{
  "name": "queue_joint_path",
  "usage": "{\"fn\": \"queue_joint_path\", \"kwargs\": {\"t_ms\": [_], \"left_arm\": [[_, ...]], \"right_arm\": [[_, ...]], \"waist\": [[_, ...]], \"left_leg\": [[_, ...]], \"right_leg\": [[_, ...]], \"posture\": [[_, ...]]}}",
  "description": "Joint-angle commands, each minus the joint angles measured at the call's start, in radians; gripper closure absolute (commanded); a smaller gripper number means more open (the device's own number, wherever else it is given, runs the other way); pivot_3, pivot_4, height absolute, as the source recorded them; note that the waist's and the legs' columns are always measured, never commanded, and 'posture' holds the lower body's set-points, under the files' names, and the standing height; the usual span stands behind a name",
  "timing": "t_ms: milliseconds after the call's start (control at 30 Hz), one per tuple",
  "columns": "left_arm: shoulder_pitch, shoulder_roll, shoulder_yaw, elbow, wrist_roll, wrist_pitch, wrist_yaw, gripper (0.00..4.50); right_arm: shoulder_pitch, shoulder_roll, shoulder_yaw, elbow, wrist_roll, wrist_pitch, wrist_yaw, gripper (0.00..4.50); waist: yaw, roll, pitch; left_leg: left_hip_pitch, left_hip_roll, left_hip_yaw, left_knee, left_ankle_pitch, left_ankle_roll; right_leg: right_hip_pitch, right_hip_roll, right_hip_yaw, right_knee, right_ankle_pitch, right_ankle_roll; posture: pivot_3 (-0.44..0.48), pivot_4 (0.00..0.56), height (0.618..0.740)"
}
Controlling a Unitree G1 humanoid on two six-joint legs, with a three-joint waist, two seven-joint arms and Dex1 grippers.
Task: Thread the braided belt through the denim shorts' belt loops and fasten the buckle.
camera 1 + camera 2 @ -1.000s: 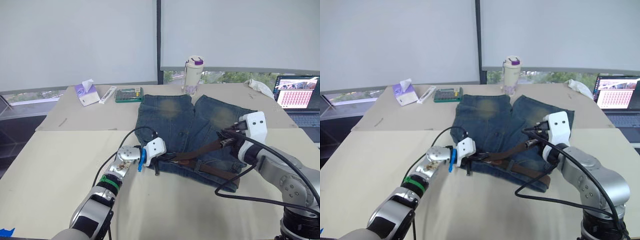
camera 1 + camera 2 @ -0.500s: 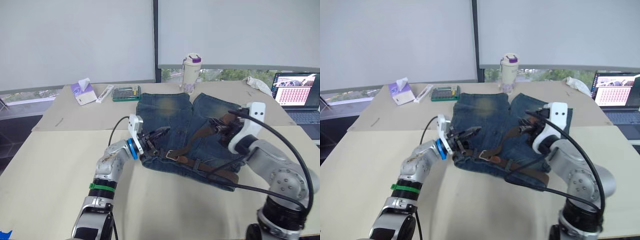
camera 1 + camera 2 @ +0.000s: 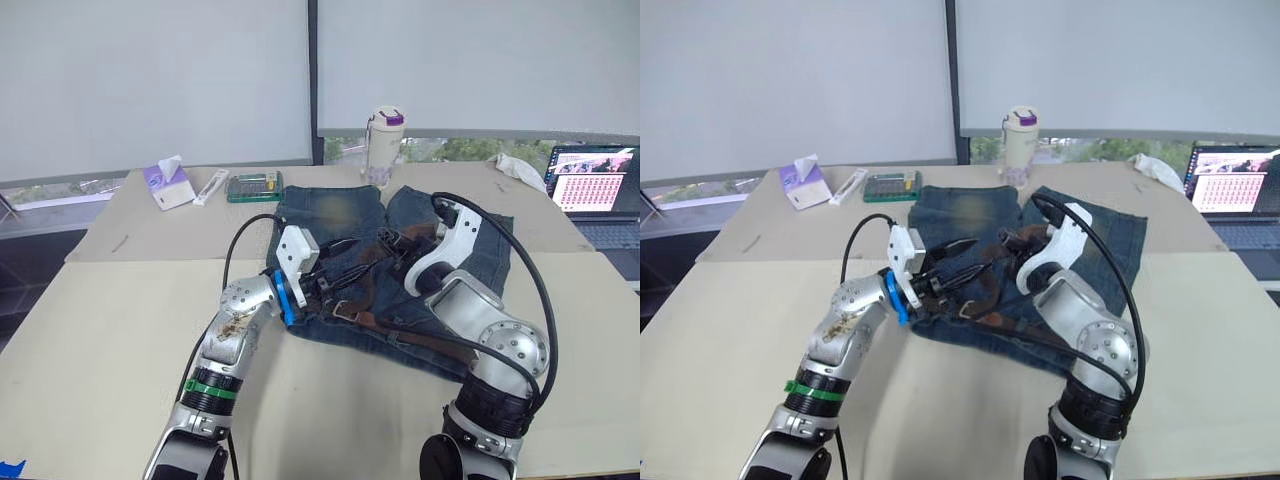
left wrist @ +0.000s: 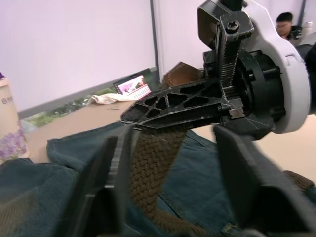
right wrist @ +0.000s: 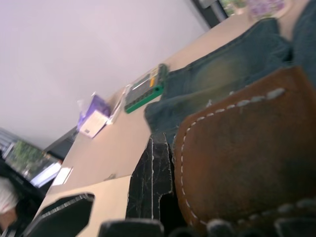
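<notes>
My right gripper is lower than the leather tip (image 4: 181, 74), which stands up (image 4: 190, 79) past it, so the tip should stay straight when my left gripper takes the braided strap to the buckle.
The denim shorts (image 3: 340, 215) lie flat in the middle of the table, waistband toward me. The braided belt (image 3: 400, 335) runs along the waistband, its buckle (image 3: 345, 311) near the left end; the belt loops are too small to make out. My right gripper (image 3: 395, 240) hovers over the shorts, shut on the belt's brown leather tip (image 5: 237, 163). My left gripper (image 3: 338, 268) faces it from the left, open. In the left wrist view its two fingers (image 4: 108, 182) straddle the braided strap (image 4: 153, 168) hanging from the right gripper.
A white tumbler (image 3: 384, 148) stands behind the shorts. A tissue pack (image 3: 170, 185), a white packet (image 3: 213, 187) and a green box (image 3: 256, 187) lie at the back left. A laptop (image 3: 595, 185) and a white cloth (image 3: 520, 170) sit at the back right. A person (image 4: 286, 22) sits beyond.
My left gripper has lifted off the waistband's left edge, swung toward the right gripper and opened. My right gripper has carried the belt end leftward over the shorts.
</notes>
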Motion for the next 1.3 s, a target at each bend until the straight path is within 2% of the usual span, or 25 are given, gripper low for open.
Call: {"fn": "queue_joint_path", "kwargs": {"t_ms": [33, 67, 167, 200, 333, 633, 1033, 1067, 1100, 1267, 1300], "left_arm": [[0.003, 0.0, -0.028, 0.022, 0.102, -0.135, 0.069, 0.28], [0.001, -0.002, -0.036, 0.038, 0.119, -0.162, 0.079, 0.03], [-0.015, -0.008, -0.057, 0.094, 0.182, -0.252, 0.127, 0.03], [-0.021, -0.012, -0.063, 0.118, 0.209, -0.286, 0.152, 0.26], [-0.037, -0.023, -0.082, 0.18, 0.27, -0.372, 0.209, 1.54], [-0.073, -0.046, -0.088, 0.256, 0.318, -0.47, 0.29, 4.48], [-0.077, -0.032, -0.093, 0.275, 0.359, -0.504, 0.328, 4.48], [-0.077, -0.024, -0.094, 0.281, 0.369, -0.507, 0.333, 4.5], [-0.077, -0.012, -0.094, 0.288, 0.385, -0.506, 0.338, 4.5], [-0.08, 0.068, -0.117, 0.31, 0.471, -0.54, 0.35, 4.5], [-0.078, 0.082, -0.123, 0.311, 0.483, -0.546, 0.349, 4.5]], "right_arm": [[-0.044, 0.034, 0.003, -0.011, 0.057, -0.046, -0.029, 4.5], [-0.047, 0.037, 0.006, -0.008, 0.069, -0.053, -0.04, 4.5], [-0.054, 0.053, 0.012, -0.002, 0.112, -0.073, -0.08, 4.5], [-0.055, 0.063, 0.012, 0.0, 0.132, -0.082, -0.099, 4.5], [-0.05, 0.07, 0.025, 0.005, 0.2, -0.119, -0.161, 4.5], [-0.021, 0.05, 0.096, 0.014, 0.304, -0.181, -0.246, 4.5], [0.016, -0.008, 0.172, 0.003, 0.332, -0.209, -0.265, 4.5], [0.022, -0.022, 0.178, -0.004, 0.326, -0.211, -0.244, 3.84], [0.029, -0.037, 0.182, -0.013, 0.329, -0.217, -0.214, 3.63], [0.073, -0.14, 0.175, -0.05, 0.319, -0.24, -0.152, 1.96], [0.084, -0.156, 0.168, -0.06, 0.336, -0.245, -0.138, 1.96]], "waist": [[0.0, 0.0, 0.0], [0.0, 0.0, 0.0], [0.0, 0.0, 0.0], [0.0, 0.0, 0.0], [0.001, 0.0, 0.0], [-0.001, 0.0, 0.0], [-0.001, 0.0, 0.0], [-0.001, 0.0, 0.0], [-0.002, 0.0, 0.0], [-0.003, 0.0, 0.0], [-0.002, 0.0, 0.0]], "left_leg": [[0.0, 0.0, 0.0, 0.0, 0.0, 0.0], [0.0, 0.0, 0.0, 0.0, 0.0, 0.0], [0.0, 0.0, 0.0, 0.0, 0.0, 0.0], [0.0, 0.0, 0.0, 0.0, 0.0, 0.0], [0.0, 0.0, 0.0, 0.0, 0.0, 0.0], [0.0, 0.0, 0.001, 0.0, 0.0, 0.0], [0.0, -0.001, 0.001, 0.0, 0.0, 0.0], [0.0, -0.001, 0.001, 0.0, 0.0, 0.0], [0.0, -0.001, 0.001, 0.0, 0.0, 0.0], [0.0, -0.001, 0.001, 0.0, 0.0, 0.0], [0.0, -0.001, 0.001, 0.0, 0.0, 0.001]], "right_leg": [[0.0, 0.0, 0.0, 0.0, 0.0, 0.0], [0.0, 0.0, 0.0, 0.0, 0.0, 0.0], [0.0, 0.0, 0.0, 0.0, 0.0, 0.0], [0.0, 0.0, 0.0, 0.0, 0.0, 0.0], [0.0, 0.0, 0.0, 0.0, 0.0, 0.0], [0.0, 0.0, 0.0, 0.0, 0.0, 0.0], [0.0, 0.0, 0.0, 0.0, 0.0, 0.0], [0.0, 0.0, 0.0, 0.0, 0.0, 0.0], [0.0, 0.0, 0.0, 0.0, 0.0, 0.0], [0.0, 0.001, -0.001, 0.0, 0.0, 0.0], [0.0, 0.001, -0.001, 0.0, 0.0, 0.0]], "posture": [[0.0, 0.15, 0.74], [0.0, 0.15, 0.74], [0.0, 0.15, 0.74], [0.0, 0.15, 0.74], [0.0, 0.15, 0.74], [0.0, 0.15, 0.74], [0.0, 0.15, 0.74], [0.0, 0.15, 0.74], [0.0, 0.15, 0.74], [0.0, 0.15, 0.74], [0.0, 0.15, 0.74]]}}
